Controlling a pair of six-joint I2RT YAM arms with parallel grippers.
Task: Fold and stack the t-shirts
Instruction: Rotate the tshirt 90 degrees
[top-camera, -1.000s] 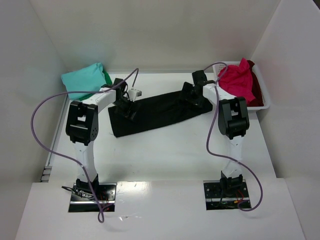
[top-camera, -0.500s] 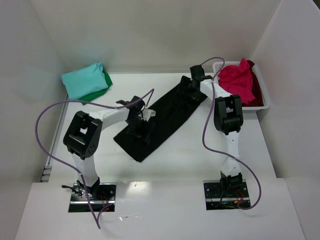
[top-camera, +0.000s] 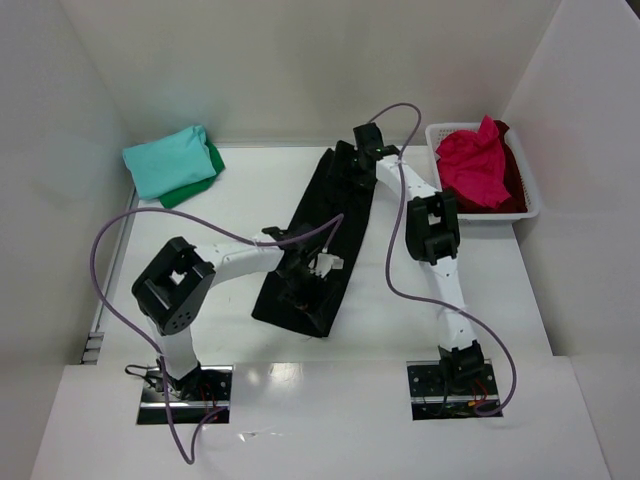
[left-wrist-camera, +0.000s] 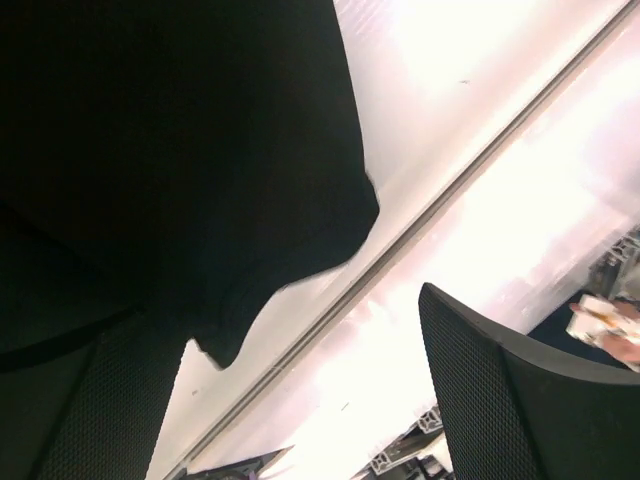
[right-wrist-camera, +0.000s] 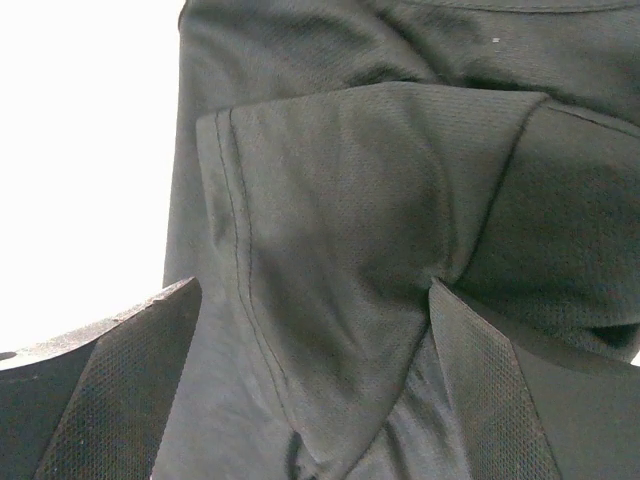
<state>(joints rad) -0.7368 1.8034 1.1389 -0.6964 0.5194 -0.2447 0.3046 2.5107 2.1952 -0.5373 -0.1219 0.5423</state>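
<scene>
The black t-shirt lies slanted from far end to near end (top-camera: 296, 321), so the robot's left gripper should move outward to its middle (top-camera: 345, 237) and help swing it straight before it gets folded.
A black t-shirt (top-camera: 325, 225), folded into a long strip, lies on the white table from the far middle down towards the near edge. My left gripper (top-camera: 305, 285) sits low over its near end, jaws wide apart. In the left wrist view the black cloth (left-wrist-camera: 200, 150) lies under one finger, with bare table between the left gripper's (left-wrist-camera: 285, 330) tips. My right gripper (top-camera: 352, 170) rests on the far end; the right wrist view shows the right gripper (right-wrist-camera: 315, 300) open and pressed onto a folded sleeve of the shirt (right-wrist-camera: 340, 180).
A folded teal shirt (top-camera: 165, 158) lies on a green one (top-camera: 203, 178) at the far left corner. A white basket (top-camera: 533, 195) at the far right holds a crumpled pink-red shirt (top-camera: 470, 165) over a dark red one (top-camera: 512, 188). White walls enclose the table.
The black strip has swung from lying crosswise to running near-to-far. My left gripper came towards the near edge and rightwards; my right gripper went left and farther back. Both stayed open.
</scene>
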